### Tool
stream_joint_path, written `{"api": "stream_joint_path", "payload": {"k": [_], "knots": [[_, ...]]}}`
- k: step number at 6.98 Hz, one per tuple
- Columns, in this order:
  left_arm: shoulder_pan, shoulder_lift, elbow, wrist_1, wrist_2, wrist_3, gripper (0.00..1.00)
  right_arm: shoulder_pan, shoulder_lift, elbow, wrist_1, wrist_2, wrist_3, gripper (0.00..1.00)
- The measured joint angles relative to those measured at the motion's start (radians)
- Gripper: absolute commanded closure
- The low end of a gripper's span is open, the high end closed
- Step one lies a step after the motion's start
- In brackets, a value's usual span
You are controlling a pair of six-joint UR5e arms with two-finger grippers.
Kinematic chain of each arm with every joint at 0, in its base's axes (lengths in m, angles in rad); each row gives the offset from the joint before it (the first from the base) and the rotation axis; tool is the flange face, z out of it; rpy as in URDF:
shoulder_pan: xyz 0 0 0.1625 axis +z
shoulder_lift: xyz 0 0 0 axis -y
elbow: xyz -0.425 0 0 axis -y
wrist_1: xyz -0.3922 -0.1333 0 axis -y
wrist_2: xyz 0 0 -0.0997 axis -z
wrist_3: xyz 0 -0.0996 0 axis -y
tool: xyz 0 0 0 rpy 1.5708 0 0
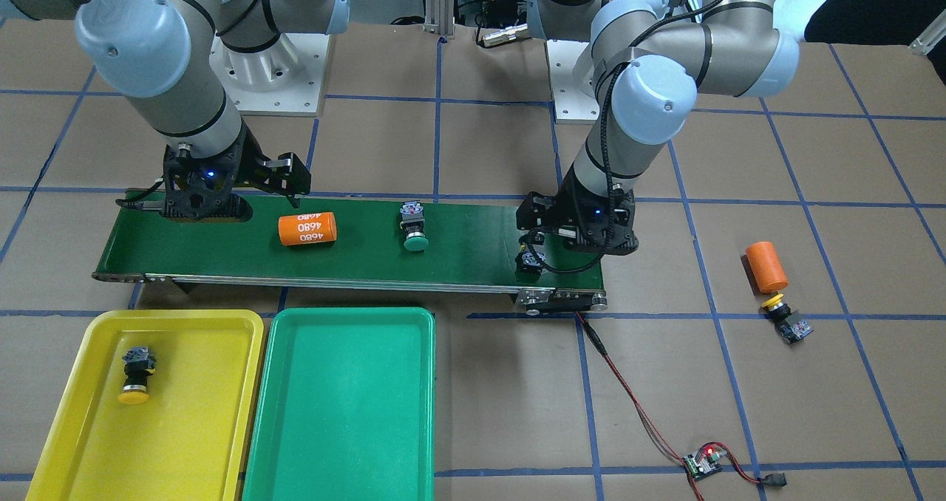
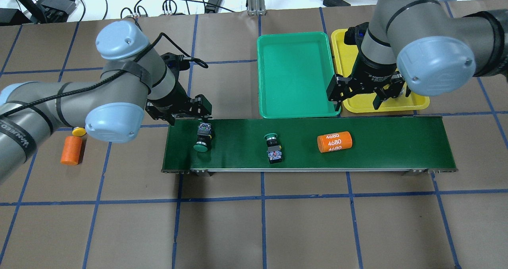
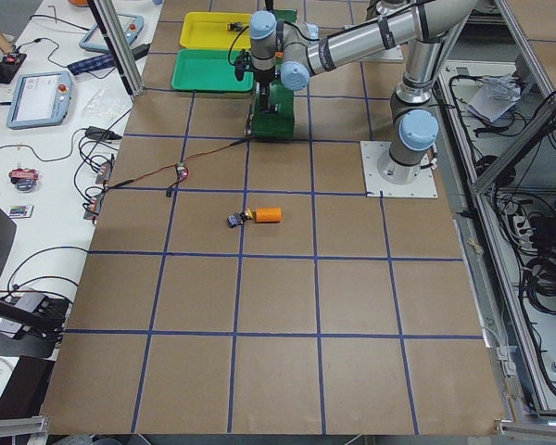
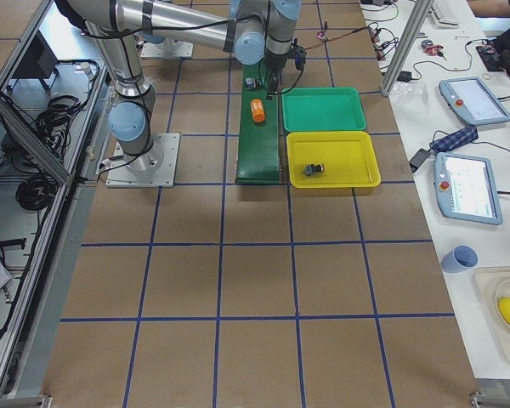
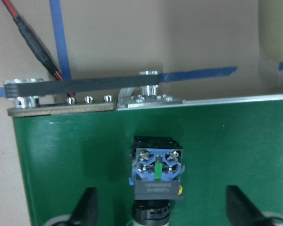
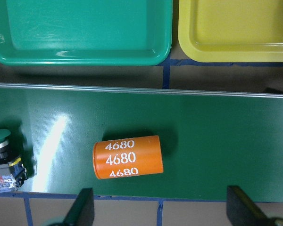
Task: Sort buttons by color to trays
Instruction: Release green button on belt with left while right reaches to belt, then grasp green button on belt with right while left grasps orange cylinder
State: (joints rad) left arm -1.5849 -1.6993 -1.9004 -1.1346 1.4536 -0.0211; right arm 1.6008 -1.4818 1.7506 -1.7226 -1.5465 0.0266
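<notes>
The red-black cable is running to the dark-green belt, so I expect the orange cylinder lying there to ride along and fall off when I carry green buttons.
Two green buttons lie on the dark-green belt: one at its end right under my open left gripper, its grey-blue block between the spread fingers, and one mid-belt. A yellow button lies in the yellow tray. Another yellow button rests on the table off the belt's end. The green tray holds nothing. My right gripper hangs open above the belt's far edge near the trays, close to the orange cylinder.
An orange cylinder marked 4680 lies on the belt below my right gripper. A second orange cylinder touches the loose yellow button. A red-black cable and a small circuit board lie on the table.
</notes>
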Motion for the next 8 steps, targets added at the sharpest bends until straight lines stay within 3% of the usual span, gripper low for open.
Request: {"api": "stream_joint_path", "payload": {"k": [2, 5, 8], "knots": [[0.218, 0.002, 0.029, -0.097, 0.002, 0.173, 0.00, 0.084, 0.063, 0.002, -0.093, 0.000, 0.139, 0.00], [0.523, -0.059, 0.008, -0.081, 0.005, 0.399, 0.00, 0.183, 0.158, 0.003, -0.166, 0.000, 0.291, 0.00], [0.630, -0.165, 0.004, 0.043, 0.077, 0.611, 0.00, 0.202, 0.187, 0.024, -0.172, 0.064, 0.312, 0.00]]}}
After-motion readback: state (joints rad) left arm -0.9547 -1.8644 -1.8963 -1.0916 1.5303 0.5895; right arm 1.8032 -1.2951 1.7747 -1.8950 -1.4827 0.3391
